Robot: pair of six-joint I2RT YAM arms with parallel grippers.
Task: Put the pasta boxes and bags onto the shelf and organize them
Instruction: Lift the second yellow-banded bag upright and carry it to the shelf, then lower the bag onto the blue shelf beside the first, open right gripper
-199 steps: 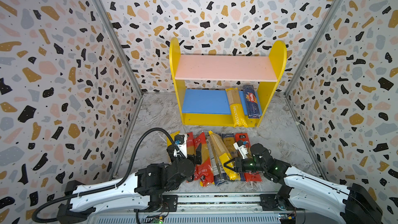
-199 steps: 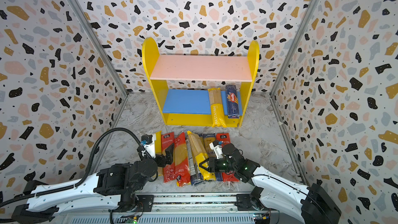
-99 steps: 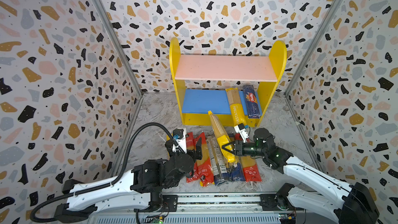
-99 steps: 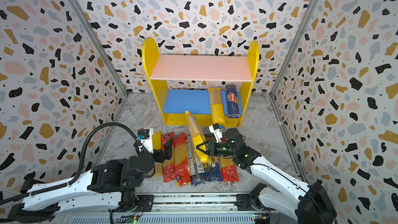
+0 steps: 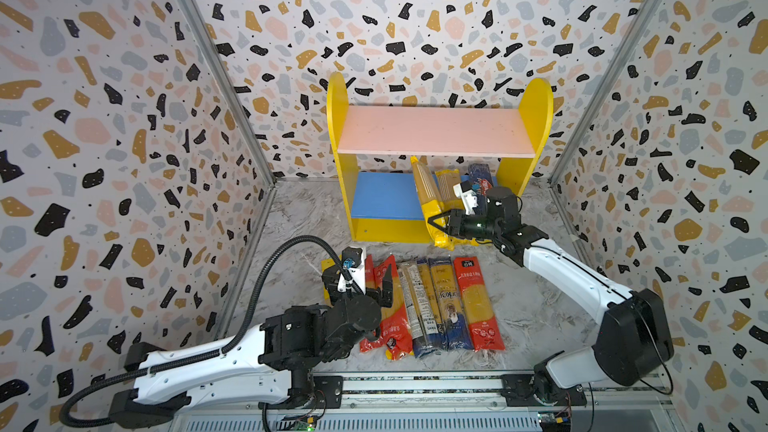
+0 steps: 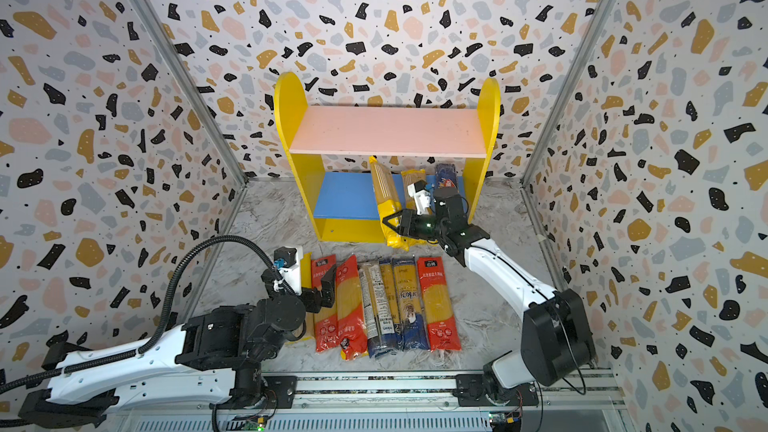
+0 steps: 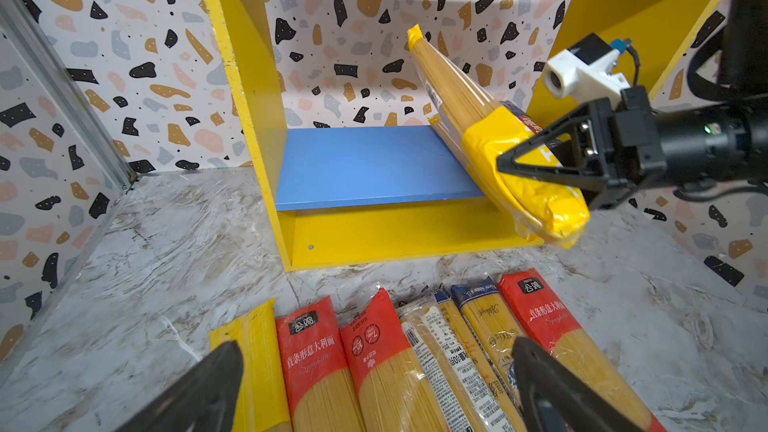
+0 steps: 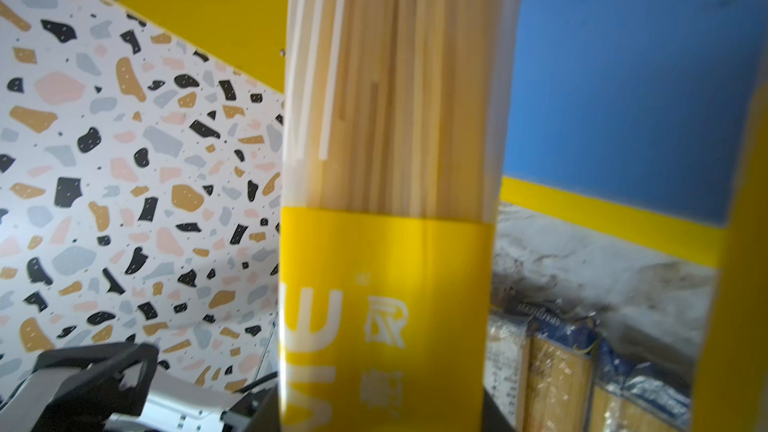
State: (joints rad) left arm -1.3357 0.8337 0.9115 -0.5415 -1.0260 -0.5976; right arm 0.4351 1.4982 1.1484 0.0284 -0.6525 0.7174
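Note:
The yellow pack in my right gripper is slanted, with its near end (image 5: 442, 238) past the front of the shelf, so next my right gripper turns it straight and pushes it deeper onto the blue board (image 5: 407, 196).
The shelf (image 5: 434, 130) stands at the back, pink board over blue board (image 7: 365, 164). My right gripper (image 5: 440, 226) is shut on the near end of a yellow pasta pack (image 5: 426, 189). That pack (image 7: 457, 105) tilts, its far end raised under the pink board and its near end hanging past the shelf's front. It runs down the middle of the right wrist view (image 8: 386, 284), with wall and shelf beside it. Beside it on the blue board lie another yellow pack (image 5: 449, 184) and a dark blue one (image 5: 482, 176). Several packs (image 5: 432, 301) lie in a row on the floor. My left gripper (image 7: 378, 351) hovers open over the row's left part.
Patterned walls close in on three sides, with metal posts in the back corners. A metal rail (image 5: 415, 384) runs along the front edge. The left arm's black cable hose (image 5: 291, 243) arcs above the floor left of the row. The blue board's left half is bare.
My right gripper has lifted the yellow pack out of the floor row and carried it back into the shelf's lower opening. The left gripper has barely shifted and stays open.

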